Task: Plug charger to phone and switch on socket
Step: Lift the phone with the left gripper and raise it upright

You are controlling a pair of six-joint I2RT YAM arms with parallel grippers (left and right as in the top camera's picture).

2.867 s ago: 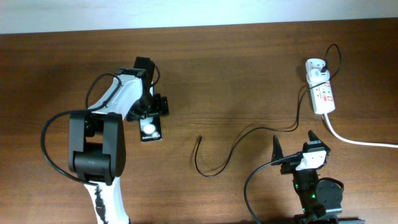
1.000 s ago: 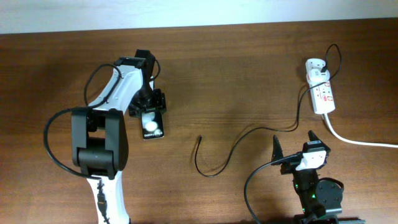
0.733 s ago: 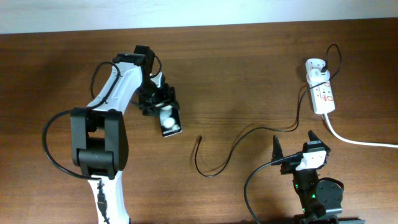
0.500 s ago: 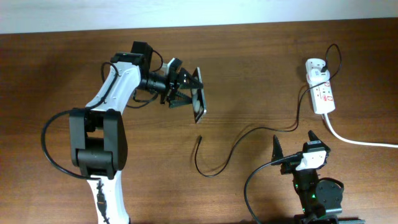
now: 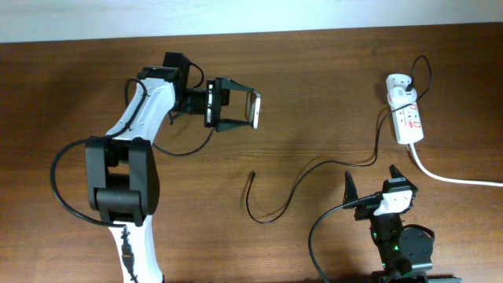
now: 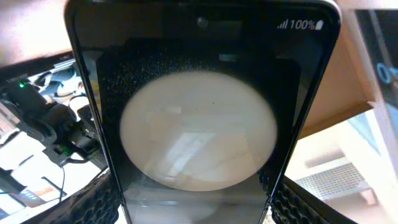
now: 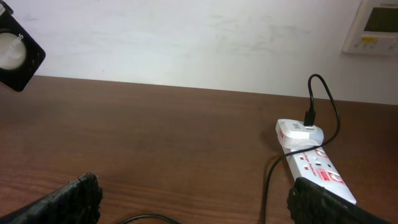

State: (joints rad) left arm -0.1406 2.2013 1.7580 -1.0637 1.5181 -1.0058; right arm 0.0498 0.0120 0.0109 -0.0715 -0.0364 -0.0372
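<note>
My left gripper is over the phone's lower end [image 6: 196, 210], where the charger has to go. Next, my right gripper grabs the phone by its top end [image 6: 202, 14] first.
My left gripper [image 5: 236, 109] is shut on the phone [image 5: 253, 108], a black slab held on edge above the table left of centre. In the left wrist view the phone [image 6: 199, 106] fills the frame between the finger pads, showing a round pale shape on its screen. The phone also shows at the top left of the right wrist view [image 7: 15, 53]. The charger's black cable [image 5: 295, 185] lies on the table, its plug tip [image 5: 251, 174] below the phone, leading to the white adapter [image 5: 398, 85] on the socket [image 5: 409, 122]. My right gripper [image 5: 376, 189] is open and empty near the front edge.
The socket's thick white cord [image 5: 452, 177] runs off to the right edge. The socket and adapter also show in the right wrist view [image 7: 311, 165]. A pale wall lies beyond the table's far edge.
My left gripper has lifted the phone off the table, swung it right and turned it on edge. The right arm and cable have not moved.
</note>
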